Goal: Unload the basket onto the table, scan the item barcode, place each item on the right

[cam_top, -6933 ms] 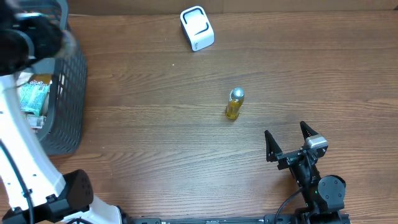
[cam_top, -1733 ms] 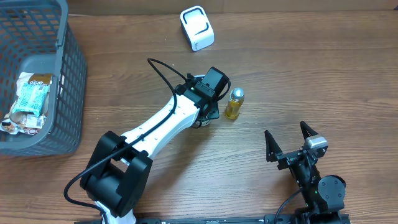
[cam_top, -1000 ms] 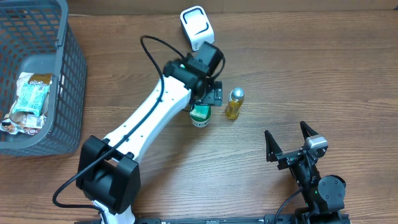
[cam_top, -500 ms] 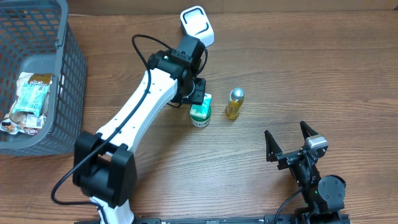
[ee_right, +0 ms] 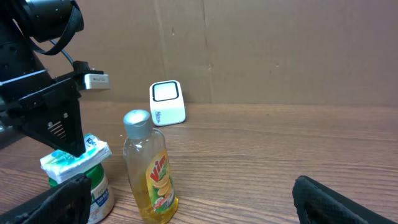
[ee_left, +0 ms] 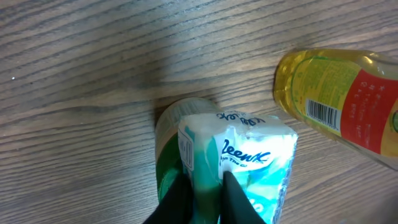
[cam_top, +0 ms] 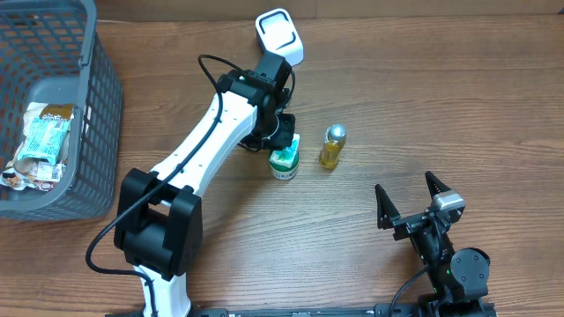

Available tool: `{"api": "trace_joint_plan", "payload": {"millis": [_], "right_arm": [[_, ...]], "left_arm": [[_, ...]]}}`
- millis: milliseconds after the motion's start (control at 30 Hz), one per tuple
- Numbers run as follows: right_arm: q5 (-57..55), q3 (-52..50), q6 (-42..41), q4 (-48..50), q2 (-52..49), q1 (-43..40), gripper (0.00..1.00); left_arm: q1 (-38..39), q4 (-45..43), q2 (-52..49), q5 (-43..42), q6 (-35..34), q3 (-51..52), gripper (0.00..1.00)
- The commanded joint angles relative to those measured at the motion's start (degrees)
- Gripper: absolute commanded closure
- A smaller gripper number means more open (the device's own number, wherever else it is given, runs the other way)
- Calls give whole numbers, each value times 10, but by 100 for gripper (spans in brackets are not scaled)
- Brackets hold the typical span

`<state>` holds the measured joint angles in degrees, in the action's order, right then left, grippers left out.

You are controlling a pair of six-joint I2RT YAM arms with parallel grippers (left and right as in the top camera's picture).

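Observation:
The Kleenex pack is on top of the tub (cam_top: 284,172), so next I move the pack out of the way with my left gripper and lower it onto the open wood on the basket's side (cam_top: 250,173).
A teal and white Kleenex tissue pack (cam_top: 287,151) rests on top of a green and white tub (cam_top: 282,170) in the middle of the table. My left gripper (cam_top: 284,139) is shut on the pack's edge. In the left wrist view its black fingers (ee_left: 179,200) pinch a thin fold of the pack (ee_left: 252,158) above the tub (ee_left: 166,140). The white scanner (cam_top: 279,40) stands at the far edge, behind the left arm. My right gripper (cam_top: 407,195) is open near the front right, holding nothing. In its own view it (ee_right: 191,182) faces the pack (ee_right: 74,158) and the scanner (ee_right: 166,102).
A yellow dish-soap bottle (cam_top: 331,147) stands just right of the tub; its barcode label (ee_left: 323,113) shows in the left wrist view. A grey basket (cam_top: 92,167) with packets (cam_top: 42,141) sits at the far left.
The left gripper has gone from half open to shut on the tissue pack, shifting a little back and left over the tub. The right arm has not moved.

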<state>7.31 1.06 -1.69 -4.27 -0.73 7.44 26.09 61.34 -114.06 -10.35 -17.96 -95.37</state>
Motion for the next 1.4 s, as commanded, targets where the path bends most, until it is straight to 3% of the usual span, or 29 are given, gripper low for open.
{"api": "trace_joint_plan", "payload": {"millis": [0, 367, 567, 700, 900, 1133, 1367], "right_arm": [[3, -6, 1, 2, 6, -1, 0], [3, -6, 1, 2, 6, -1, 0], [3, -6, 1, 2, 6, -1, 0], [3, -6, 1, 2, 6, -1, 0], [3, -6, 1, 2, 6, -1, 0], [3, -6, 1, 2, 6, -1, 0], [3, -6, 1, 2, 6, -1, 0]], "left_arm": [[-13, 1, 2, 15, 9, 3, 94], [-28, 13, 81, 99, 9, 3, 96], [-24, 57, 68, 235, -16, 4, 96], [-17, 71, 46, 281, -21, 5, 96], [22, 108, -10, 416, -82, 5, 96], [71, 102, -67, 416, -113, 5, 96], [92, 86, -73, 349, -112, 5, 96]]}}
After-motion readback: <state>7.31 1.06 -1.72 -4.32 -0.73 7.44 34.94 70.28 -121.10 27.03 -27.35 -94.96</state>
